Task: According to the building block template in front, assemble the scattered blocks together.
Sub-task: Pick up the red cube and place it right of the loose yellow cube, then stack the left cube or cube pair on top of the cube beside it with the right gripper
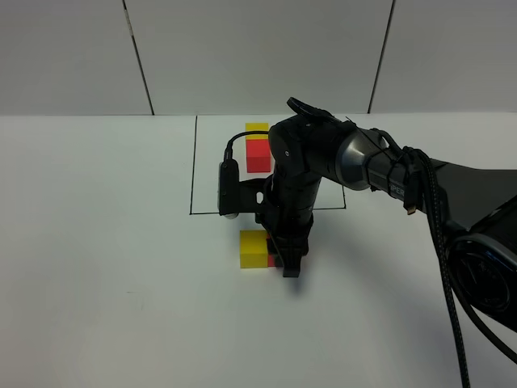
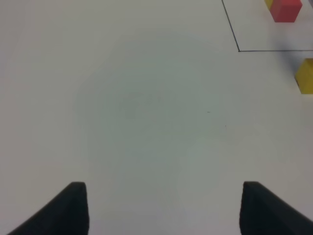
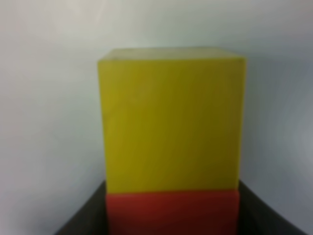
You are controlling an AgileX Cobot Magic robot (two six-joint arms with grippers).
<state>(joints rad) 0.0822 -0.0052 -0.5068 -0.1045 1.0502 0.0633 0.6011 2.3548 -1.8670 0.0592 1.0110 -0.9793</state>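
Note:
The loose pair point(image 1: 266, 250) lies across the template's row of yellow behind red, so next my right gripper lets go of the red cube, grabs the yellow cube point(image 1: 253, 250) and turns the pair.
The building block template is a thin black-outlined rectangle point(image 1: 192, 174) holding a yellow cube point(image 1: 257, 127) joined to a red cube point(image 1: 258, 154). In front of it lies the loose yellow cube point(image 1: 254, 248). The loose red cube point(image 1: 273, 259) touches its right side and is mostly hidden under my right gripper point(image 1: 288, 268). In the right wrist view the red cube point(image 3: 172, 213) sits between the dark fingers point(image 3: 83, 221), pressed against the yellow cube point(image 3: 171, 122). My left gripper point(image 2: 165, 186) is open and empty over bare table. It is out of the exterior view.
The right arm point(image 1: 363, 162) reaches in from the right, over the template's right part. The left wrist view shows the template's corner line point(image 2: 238, 49), its red cube point(image 2: 286, 10) and the loose yellow cube point(image 2: 304, 76). A white wall point(image 1: 258, 56) stands behind the table.

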